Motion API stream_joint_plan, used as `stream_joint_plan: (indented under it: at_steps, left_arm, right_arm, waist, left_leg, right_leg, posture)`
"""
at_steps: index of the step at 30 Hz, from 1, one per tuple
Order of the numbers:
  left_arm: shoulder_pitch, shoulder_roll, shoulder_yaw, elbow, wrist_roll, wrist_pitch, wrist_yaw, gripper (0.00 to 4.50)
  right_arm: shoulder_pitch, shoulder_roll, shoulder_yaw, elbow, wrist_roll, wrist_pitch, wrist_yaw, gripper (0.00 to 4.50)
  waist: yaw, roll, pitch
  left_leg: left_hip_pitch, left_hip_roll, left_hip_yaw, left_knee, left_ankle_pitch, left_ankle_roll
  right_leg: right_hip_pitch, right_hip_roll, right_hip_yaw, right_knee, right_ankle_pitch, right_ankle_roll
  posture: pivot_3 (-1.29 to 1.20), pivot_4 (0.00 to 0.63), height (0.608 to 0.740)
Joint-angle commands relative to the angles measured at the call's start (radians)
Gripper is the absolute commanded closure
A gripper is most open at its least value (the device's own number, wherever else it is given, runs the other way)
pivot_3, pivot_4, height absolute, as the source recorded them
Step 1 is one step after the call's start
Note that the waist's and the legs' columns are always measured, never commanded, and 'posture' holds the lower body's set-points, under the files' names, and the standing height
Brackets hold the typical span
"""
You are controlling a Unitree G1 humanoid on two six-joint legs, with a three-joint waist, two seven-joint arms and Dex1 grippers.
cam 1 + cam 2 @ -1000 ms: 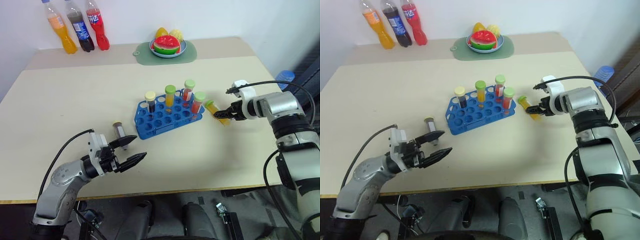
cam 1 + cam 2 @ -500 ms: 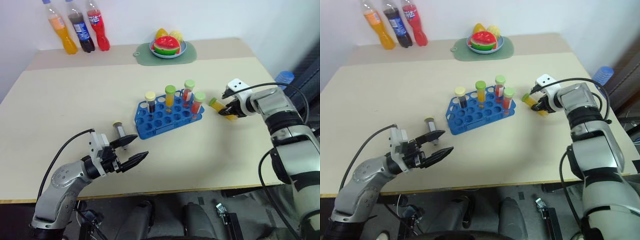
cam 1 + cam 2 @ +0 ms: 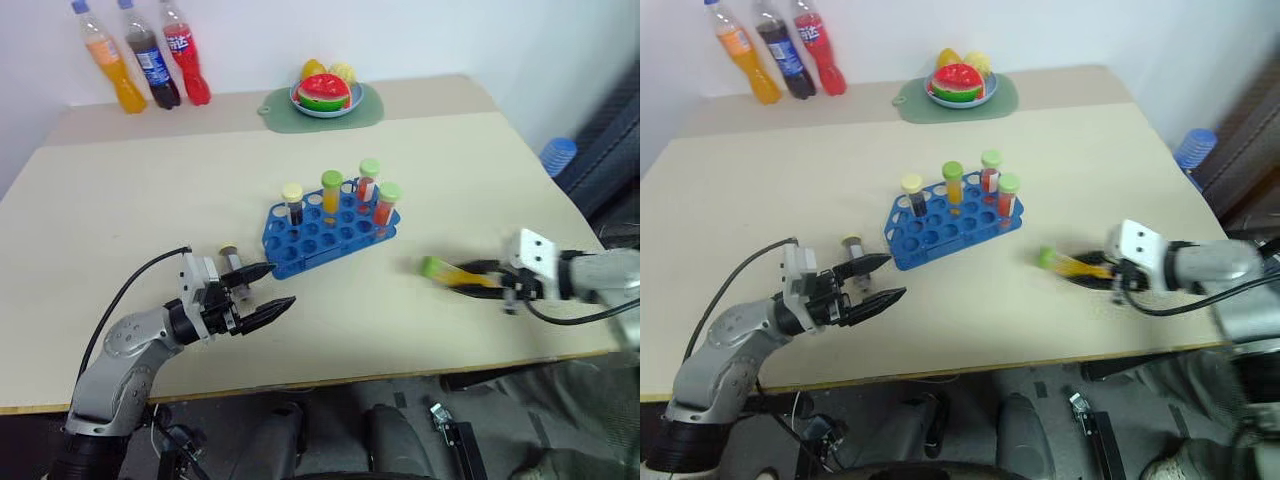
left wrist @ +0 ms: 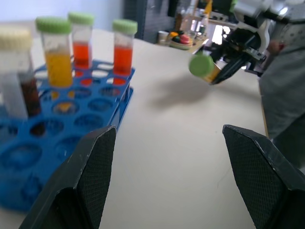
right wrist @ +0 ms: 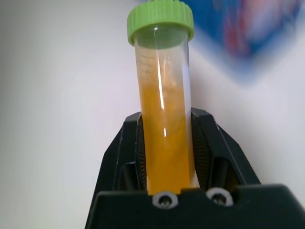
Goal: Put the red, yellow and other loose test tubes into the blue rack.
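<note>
The robot's right gripper holds the yellow test tube level with its green cap (image 3: 431, 266) facing the blue rack, so the robot should turn the test tube upright over an empty front hole (image 3: 348, 233).
The blue rack (image 3: 322, 236) stands mid-table with several capped tubes upright in it: one dark, one yellow, two red. My right gripper (image 3: 486, 280) is shut on a yellow test tube (image 5: 164, 95) with a green cap. It holds the tube nearly level above the table, to the right of the rack, cap toward the rack. A small dark tube (image 3: 232, 262) lies loose on the table just left of the rack. My left gripper (image 3: 272, 287) hovers open right beside that tube, fingers (image 4: 90, 176) spread wide and pointing toward the rack.
Three soft-drink bottles (image 3: 140, 60) stand at the back left corner. A plate of fruit (image 3: 325, 92) sits on a green mat at the back middle. A blue object (image 3: 556, 156) shows beyond the table's right edge.
My right gripper shut on the yellow tube beside the rack, lifted it and drew it back toward the table's front right. The left gripper stayed put. The camera shifted.
</note>
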Motion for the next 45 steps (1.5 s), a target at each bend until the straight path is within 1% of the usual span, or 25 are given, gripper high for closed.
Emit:
stream_joint_plan:
  at_steps: [1,3,5,7,10,16,20,24,30,32,34,35,37,39,40,41,45]
  left_arm:
    - [0.008,0.019,0.025,0.009,0.013,-0.025,-0.023,0.80]
    - [0.017,0.024,0.040,0.004,-0.001,-0.020,-0.021,0.80]
    - [0.031,0.030,0.050,0.001,-0.001,-0.022,-0.025,0.80]
    - [0.037,0.031,0.058,-0.002,-0.004,-0.020,-0.022,0.80]
    - [0.037,0.030,0.071,-0.017,-0.013,-0.009,-0.011,0.80]
    - [0.042,0.034,0.089,-0.033,-0.020,-0.004,0.004,0.80]
    - [0.050,0.028,0.087,-0.057,-0.018,0.003,0.019,0.80]
    - [0.059,0.030,0.094,-0.067,-0.020,0.007,0.024,0.80]
    - [0.069,0.030,0.098,-0.077,-0.020,0.009,0.032,0.80]
    - [0.072,0.027,0.094,-0.084,-0.020,0.011,0.038,0.80]
    - [0.076,0.025,0.093,-0.092,-0.024,0.017,0.046,0.80]
    - [0.078,0.022,0.095,-0.097,-0.031,0.022,0.051,0.80]
    - [0.082,0.019,0.103,-0.106,-0.049,0.039,0.063,0.80]
    - [0.086,0.017,0.118,-0.116,-0.079,0.063,0.080,0.80]
    - [0.088,0.015,0.127,-0.124,-0.100,0.081,0.092,0.80]
    - [0.092,0.012,0.138,-0.135,-0.127,0.105,0.111,0.80]
    - [0.086,-0.004,0.217,-0.202,-0.339,0.263,0.264,0.80]
  right_arm:
    - [-0.075,0.231,0.014,-0.116,0.083,0.031,-0.214,3.68]
    - [-0.112,0.390,0.042,-0.067,0.035,-0.016,-0.320,3.68]
    - [-0.134,0.489,0.058,-0.012,-0.006,-0.074,-0.377,3.68]
    - [-0.151,0.563,0.066,0.042,-0.024,-0.113,-0.417,3.68]
    - [-0.161,0.621,0.077,0.144,-0.066,-0.188,-0.437,3.68]
    - [-0.183,0.651,0.070,0.336,-0.125,-0.330,-0.441,3.68]
    - [-0.231,0.672,0.063,0.500,-0.158,-0.426,-0.450,3.68]
    - [-0.281,0.686,0.058,0.631,-0.181,-0.503,-0.449,3.68]
    - [-0.339,0.700,0.053,0.772,-0.200,-0.586,-0.444,3.68]
    - [-0.344,0.702,0.054,0.796,-0.185,-0.581,-0.410,3.68]
    - [-0.336,0.698,0.055,0.804,-0.181,-0.593,-0.384,2.65]
    - [-0.330,0.695,0.054,0.801,-0.190,-0.609,-0.388,2.28]
    - [-0.313,0.677,0.054,0.778,-0.230,-0.650,-0.422,1.27]
    - [-0.286,0.655,0.050,0.720,-0.238,-0.648,-0.426,0.20]
    - [-0.268,0.641,0.050,0.680,-0.235,-0.635,-0.417,0.03]
    - [-0.248,0.625,0.054,0.634,-0.230,-0.617,-0.404,0.03]
    - [-0.127,0.514,0.056,0.358,-0.179,-0.447,-0.347,0.03]
  waist:
    - [0.004,-0.001,0.000]
    - [0.013,-0.001,0.000]
    - [0.025,-0.001,0.000]
    - [0.033,-0.001,0.000]
    - [0.039,-0.001,0.000]
    - [0.028,-0.001,0.000]
    - [0.010,-0.001,0.000]
    - [0.007,-0.001,0.000]
    - [0.008,-0.001,0.000]
    - [0.007,-0.001,0.000]
    - [0.007,-0.001,-0.001]
    - [0.007,-0.001,-0.001]
    - [0.009,-0.001,-0.001]
    - [0.011,-0.001,0.000]
    - [0.012,-0.001,0.000]
    - [0.012,-0.001,0.000]
    - [0.016,-0.001,0.000]
  left_leg:
    - [0.000,0.000,0.000,0.000,0.000,0.000]
    - [0.000,0.000,-0.001,-0.001,0.001,-0.001]
    - [0.000,-0.001,-0.002,0.000,0.001,-0.002]
    - [0.000,-0.004,-0.002,0.000,0.001,-0.002]
    - [0.000,-0.005,-0.003,0.001,0.001,-0.001]
    - [0.002,-0.005,-0.003,-0.001,0.001,-0.002]
    - [0.002,-0.004,-0.003,-0.001,0.001,-0.003]
    - [0.003,-0.004,-0.003,-0.002,0.003,-0.005]
    - [0.007,-0.004,-0.003,-0.002,0.002,-0.003]
    - [0.008,-0.003,-0.003,-0.002,0.002,-0.004]
    - [0.008,-0.003,-0.003,-0.002,0.002,-0.004]
    - [0.008,-0.003,-0.003,-0.002,0.002,-0.004]
    - [0.008,-0.003,-0.003,-0.003,0.002,-0.004]
    - [0.008,-0.003,-0.003,-0.003,0.002,-0.004]
    - [0.008,-0.004,-0.003,-0.003,0.002,-0.004]
    - [0.008,-0.004,-0.003,-0.003,0.002,-0.004]
    - [0.008,-0.004,-0.004,-0.003,0.002,-0.004]
  right_leg:
    - [0.000,0.001,0.000,0.000,0.000,0.000]
    - [-0.001,0.001,0.000,0.000,0.000,0.000]
    - [-0.003,0.000,0.000,-0.001,0.000,0.000]
    - [-0.003,0.001,-0.001,-0.001,0.001,0.000]
    - [-0.002,0.000,-0.001,-0.001,0.002,0.001]
    - [-0.003,0.001,0.000,0.001,0.002,0.000]
    - [-0.003,0.001,0.000,0.001,0.002,0.000]
    - [-0.003,0.002,0.000,0.002,0.002,0.000]
    - [0.001,0.002,0.000,0.002,0.002,0.000]
    - [0.002,0.002,0.000,0.002,0.002,0.000]
    - [0.002,0.003,0.000,0.002,0.002,0.000]
    - [0.002,0.003,0.000,0.002,0.002,0.000]
    - [0.002,0.003,0.000,0.002,0.002,0.000]
    - [0.001,0.002,0.000,0.002,0.002,0.000]
    - [0.001,0.002,0.000,0.002,0.002,0.000]
    - [0.001,0.002,0.000,0.002,0.002,0.000]
    - [0.001,0.002,0.000,0.002,0.002,0.000]
  posture:
    - [0.00,0.150,0.740]
    - [0.00,0.150,0.740]
    - [0.00,0.150,0.740]
    - [0.00,0.150,0.740]
    - [0.00,0.150,0.740]
    - [0.00,0.150,0.740]
    - [0.00,0.150,0.740]
    - [0.00,0.150,0.740]
    - [0.00,0.150,0.740]
    - [0.00,0.150,0.740]
    - [0.00,0.150,0.740]
    - [0.00,0.150,0.740]
    - [0.00,0.150,0.740]
    - [0.00,0.150,0.740]
    - [0.00,0.150,0.740]
    - [0.00,0.150,0.740]
    - [0.00,0.150,0.740]
